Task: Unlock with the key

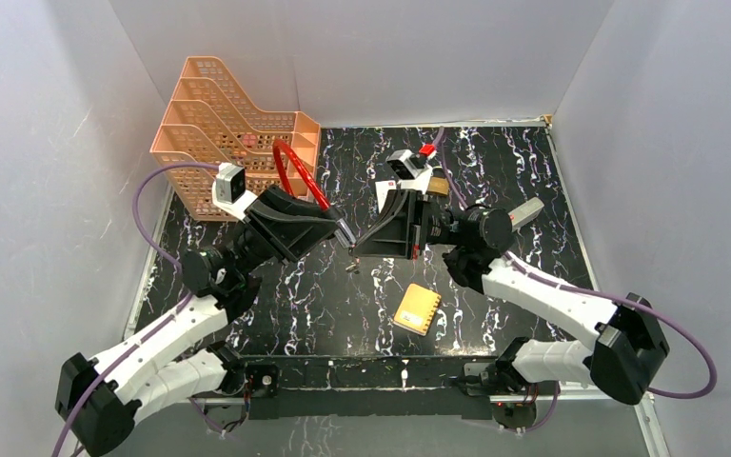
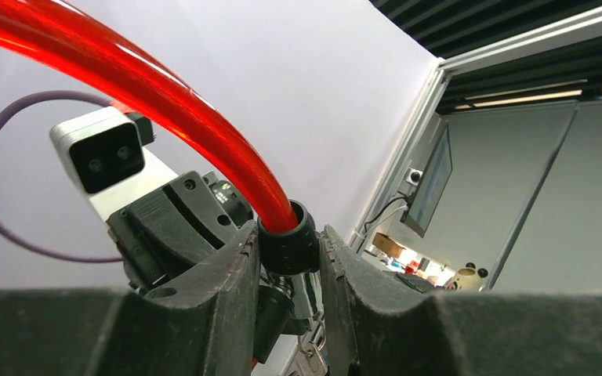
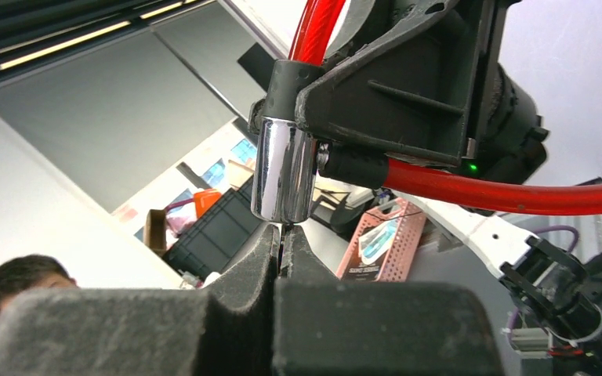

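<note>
I keep turning the key with my right gripper until the red cable's plug (image 3: 354, 166) comes out and then let go, because the key is straight in the chrome cylinder's end (image 3: 284, 211).
A red cable (image 2: 165, 94) ends in a black collar (image 2: 286, 254), and my left gripper (image 2: 288, 239) is shut on that collar, holding the lock above the table. Under the collar sits the lock's chrome cylinder (image 3: 282, 168). My right gripper (image 3: 282, 231) is shut just below the cylinder. Only a thin sliver of the key (image 3: 283, 228) shows between its pads, reaching up to the cylinder's end. A key ring (image 2: 312, 341) with a small spare key hangs below. From above, the left gripper (image 1: 341, 231) and right gripper (image 1: 360, 246) meet tip to tip, with the red cable (image 1: 295, 171) looping behind them.
Stacked orange mesh trays (image 1: 228, 124) stand at the back left, close to the cable loop. A small yellow spiral notebook (image 1: 417, 307) lies on the black marbled tabletop (image 1: 324, 305) in front of the right arm. White walls close off the sides and back.
</note>
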`<state>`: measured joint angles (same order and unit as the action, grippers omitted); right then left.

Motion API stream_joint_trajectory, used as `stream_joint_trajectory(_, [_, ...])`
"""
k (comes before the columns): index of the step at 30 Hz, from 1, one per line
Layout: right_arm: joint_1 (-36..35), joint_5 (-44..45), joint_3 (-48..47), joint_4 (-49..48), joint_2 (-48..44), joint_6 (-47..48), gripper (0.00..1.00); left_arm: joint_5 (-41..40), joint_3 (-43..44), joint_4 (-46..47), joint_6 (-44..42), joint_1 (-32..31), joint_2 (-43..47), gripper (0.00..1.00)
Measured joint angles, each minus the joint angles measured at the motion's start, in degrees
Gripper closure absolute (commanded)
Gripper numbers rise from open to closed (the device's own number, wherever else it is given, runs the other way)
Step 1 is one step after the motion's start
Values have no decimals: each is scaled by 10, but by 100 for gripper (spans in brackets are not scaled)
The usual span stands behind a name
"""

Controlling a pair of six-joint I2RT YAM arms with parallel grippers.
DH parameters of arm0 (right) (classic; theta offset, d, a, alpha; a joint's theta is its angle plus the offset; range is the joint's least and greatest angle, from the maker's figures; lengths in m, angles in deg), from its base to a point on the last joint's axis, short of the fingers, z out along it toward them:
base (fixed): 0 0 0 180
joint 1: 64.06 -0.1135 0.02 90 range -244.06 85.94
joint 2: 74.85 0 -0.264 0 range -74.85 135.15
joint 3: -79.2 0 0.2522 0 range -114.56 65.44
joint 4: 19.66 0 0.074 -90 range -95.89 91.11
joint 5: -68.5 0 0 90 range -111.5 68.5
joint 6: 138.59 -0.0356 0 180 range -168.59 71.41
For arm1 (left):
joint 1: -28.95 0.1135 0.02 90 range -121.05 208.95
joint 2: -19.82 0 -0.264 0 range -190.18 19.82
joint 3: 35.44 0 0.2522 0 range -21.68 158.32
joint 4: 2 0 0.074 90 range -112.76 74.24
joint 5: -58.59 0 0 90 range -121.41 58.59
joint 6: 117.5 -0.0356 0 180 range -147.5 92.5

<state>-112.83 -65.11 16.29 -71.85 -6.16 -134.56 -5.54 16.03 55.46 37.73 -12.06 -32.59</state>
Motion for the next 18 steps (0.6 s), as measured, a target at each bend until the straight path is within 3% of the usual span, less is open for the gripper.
stream_joint_trajectory(8, [0,0,-3,-151,51,-100,100,36,29,123,13,0,-72,100])
stream_joint_trajectory(18, [-30,14,-47,-198,84,-145,100,56,88,232,73,-2,-151,100])
